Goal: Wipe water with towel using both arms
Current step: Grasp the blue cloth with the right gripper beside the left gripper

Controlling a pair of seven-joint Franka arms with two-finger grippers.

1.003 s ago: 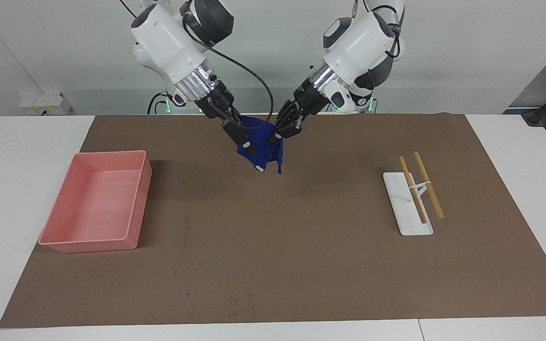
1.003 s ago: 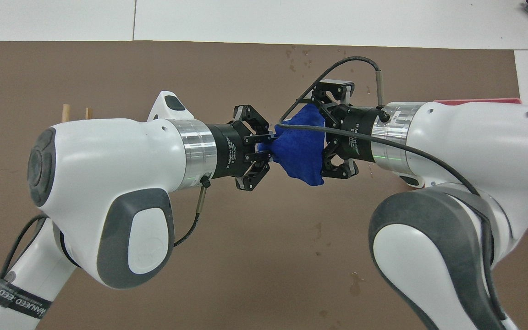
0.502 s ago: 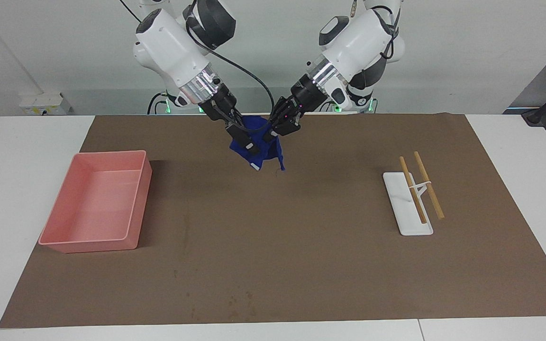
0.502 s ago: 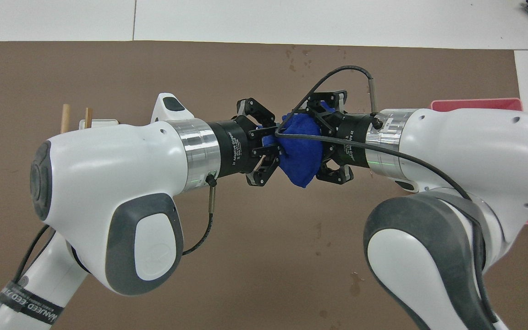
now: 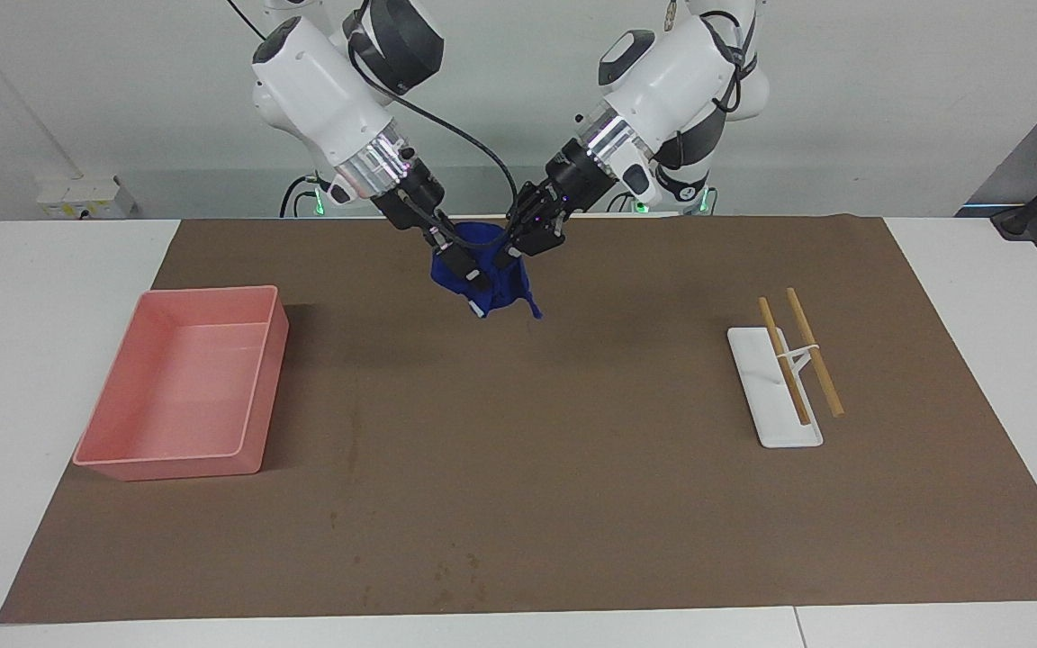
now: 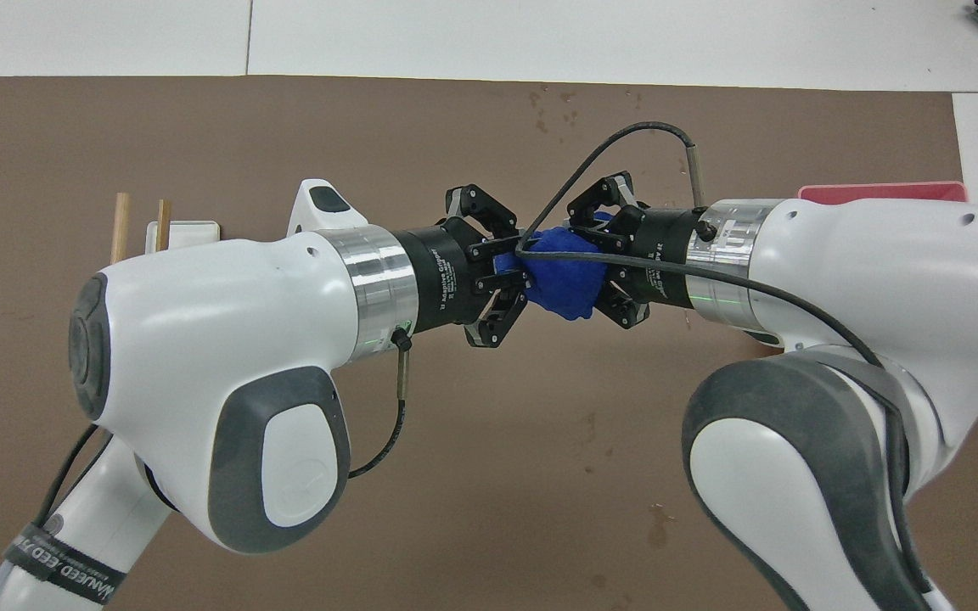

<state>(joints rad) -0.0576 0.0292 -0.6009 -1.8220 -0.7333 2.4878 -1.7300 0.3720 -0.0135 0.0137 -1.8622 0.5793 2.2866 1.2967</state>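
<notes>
Both of the robot's grippers are holding the blue towel (image 6: 564, 273) tight, and water lies (image 5: 353, 437) close to the pink tray, so the left gripper should open and move away before the right gripper wipes there.
The blue towel (image 5: 493, 281) (image 6: 561, 276) hangs bunched in the air over the part of the brown mat (image 5: 572, 468) nearest the robots. My left gripper (image 5: 518, 249) (image 6: 508, 267) is shut on one side of it. My right gripper (image 5: 466, 272) (image 6: 601, 265) has drawn in on the other side and is shut on the towel, its fingertips buried in the cloth. A loose corner dangles below the bunch. Small dark spots of water (image 5: 451, 576) (image 6: 555, 103) lie on the mat near the edge farthest from the robots.
A pink tray (image 5: 203, 292) (image 6: 879, 191) stands toward the right arm's end of the table. A white holder (image 5: 775, 423) (image 6: 185, 229) with two wooden sticks (image 5: 814, 351) (image 6: 121, 225) lies toward the left arm's end. White table (image 5: 32, 360) borders the mat.
The right gripper has closed from wide open onto the towel. The left gripper has moved slightly up and the right one slightly down, squeezing the towel into a smaller bunch.
</notes>
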